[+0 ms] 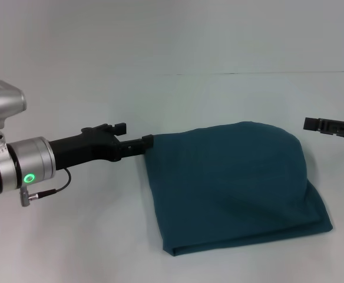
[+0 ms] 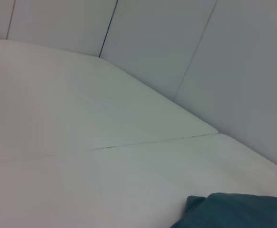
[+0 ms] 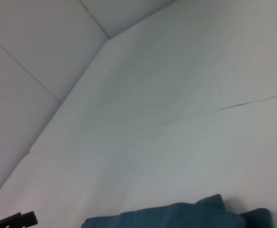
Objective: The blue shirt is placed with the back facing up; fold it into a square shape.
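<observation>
The shirt's upper corner [image 1: 291, 141] next to the robot's right gripper sticks out in a curve, so the right gripper should reach over the cloth [image 1: 265, 156] and smooth that corner flatter.
The blue shirt [image 1: 231, 183] lies folded in a thick, roughly square bundle on the white table [image 1: 72, 247], plain side showing. My left gripper [image 1: 147, 141] is open at the shirt's far-left corner and holds nothing, and the cloth rests on the table. My right gripper [image 1: 331, 125] hovers at the right edge of the head view, apart from the shirt and above the table. The shirt also shows in the left wrist view [image 2: 238, 211] and in the right wrist view [image 3: 176, 216]. The lettering is hidden.
The white table runs to white wall panels [image 1: 172, 35] at the back. A thin seam [image 2: 152, 141] crosses the tabletop. The left gripper's black tip [image 3: 13, 221] shows far off in the right wrist view.
</observation>
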You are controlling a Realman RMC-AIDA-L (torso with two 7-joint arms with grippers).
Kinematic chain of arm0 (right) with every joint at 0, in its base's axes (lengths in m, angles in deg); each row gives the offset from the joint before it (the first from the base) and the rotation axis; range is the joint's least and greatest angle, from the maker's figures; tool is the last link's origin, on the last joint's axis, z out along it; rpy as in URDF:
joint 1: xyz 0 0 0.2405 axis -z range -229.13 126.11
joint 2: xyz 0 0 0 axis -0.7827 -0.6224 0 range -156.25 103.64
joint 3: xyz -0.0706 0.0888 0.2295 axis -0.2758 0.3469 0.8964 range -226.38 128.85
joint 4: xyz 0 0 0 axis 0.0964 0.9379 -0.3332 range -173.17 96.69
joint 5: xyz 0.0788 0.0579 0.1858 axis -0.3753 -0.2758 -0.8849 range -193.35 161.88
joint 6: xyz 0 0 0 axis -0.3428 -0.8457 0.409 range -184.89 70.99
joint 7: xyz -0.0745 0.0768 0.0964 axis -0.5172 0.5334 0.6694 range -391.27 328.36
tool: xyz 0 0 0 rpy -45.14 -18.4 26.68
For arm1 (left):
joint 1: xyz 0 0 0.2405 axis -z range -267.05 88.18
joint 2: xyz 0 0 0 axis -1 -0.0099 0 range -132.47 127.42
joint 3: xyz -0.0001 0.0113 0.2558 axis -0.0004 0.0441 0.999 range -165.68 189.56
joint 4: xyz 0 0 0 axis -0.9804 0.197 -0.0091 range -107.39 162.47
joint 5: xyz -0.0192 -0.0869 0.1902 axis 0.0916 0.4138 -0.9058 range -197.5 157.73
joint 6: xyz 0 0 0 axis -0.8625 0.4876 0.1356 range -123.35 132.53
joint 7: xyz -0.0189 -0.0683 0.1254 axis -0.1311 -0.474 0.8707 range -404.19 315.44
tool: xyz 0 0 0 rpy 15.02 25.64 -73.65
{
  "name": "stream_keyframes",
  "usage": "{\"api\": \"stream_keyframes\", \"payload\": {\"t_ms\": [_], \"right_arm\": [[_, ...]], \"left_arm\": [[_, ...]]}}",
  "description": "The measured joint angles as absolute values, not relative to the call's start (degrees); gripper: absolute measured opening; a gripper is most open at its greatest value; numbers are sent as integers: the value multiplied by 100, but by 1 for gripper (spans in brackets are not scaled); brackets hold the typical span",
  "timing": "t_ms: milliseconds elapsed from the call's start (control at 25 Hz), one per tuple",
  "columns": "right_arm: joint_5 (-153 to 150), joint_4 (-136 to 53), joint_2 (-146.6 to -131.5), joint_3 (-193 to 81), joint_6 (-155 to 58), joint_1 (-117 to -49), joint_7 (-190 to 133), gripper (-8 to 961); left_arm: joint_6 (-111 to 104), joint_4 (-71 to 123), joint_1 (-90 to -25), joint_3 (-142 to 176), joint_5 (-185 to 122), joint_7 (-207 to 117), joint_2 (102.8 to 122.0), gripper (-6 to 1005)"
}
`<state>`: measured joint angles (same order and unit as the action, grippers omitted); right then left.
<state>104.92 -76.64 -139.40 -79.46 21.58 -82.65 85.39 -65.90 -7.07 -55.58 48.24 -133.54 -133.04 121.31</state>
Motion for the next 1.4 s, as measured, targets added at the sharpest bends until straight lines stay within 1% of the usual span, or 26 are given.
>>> {"api": "stream_keyframes", "payload": {"t_ms": [80, 200, 440, 640, 840, 960, 1080, 1240, 1400], "right_arm": [[10492, -7636, -13916, -7941, 2199, -8272, 8564, 757], [10497, -7628, -13932, -7988, 2255, -8320, 8562, 794], [10514, -7489, -14042, -8351, 2273, -8499, 8444, 694], [10530, -7135, -14131, -8785, 1727, -8715, 8430, 447], [10534, -7094, -14290, -9091, 1237, -8817, 8312, 206], [10536, -7044, -14342, -9159, 1053, -8923, 8206, 106], [10545, -6910, -14344, -9328, 817, -8981, 8206, 7], [10554, -6669, -14371, -9773, 181, -9060, 8208, 3], [10555, -6668, -14395, -9835, 21, -9073, 8193, -1]], "left_arm": [[-6558, -707, -5558, 4824, -13319, -13364, 12132, 919], [-6532, -702, -5574, 4823, -13276, -13388, 12131, 919], [-6524, -699, -5582, 4823, -13244, -13391, 12131, 919], [-6525, -699, -5601, 4824, -13217, -13390, 12131, 919], [-6526, -695, -5601, 4823, -13213, -13373, 12131, 920], [-6519, -642, -5577, 4824, -13211, -13362, 12125, 920], [-6507, -640, -5572, 4824, -13211, -13361, 12124, 920], [-6448, -638, -5588, 4824, -13211, -13363, 12122, 920], [-6436, -638, -5599, 4824, -13211, -13377, 12122, 920]]}}
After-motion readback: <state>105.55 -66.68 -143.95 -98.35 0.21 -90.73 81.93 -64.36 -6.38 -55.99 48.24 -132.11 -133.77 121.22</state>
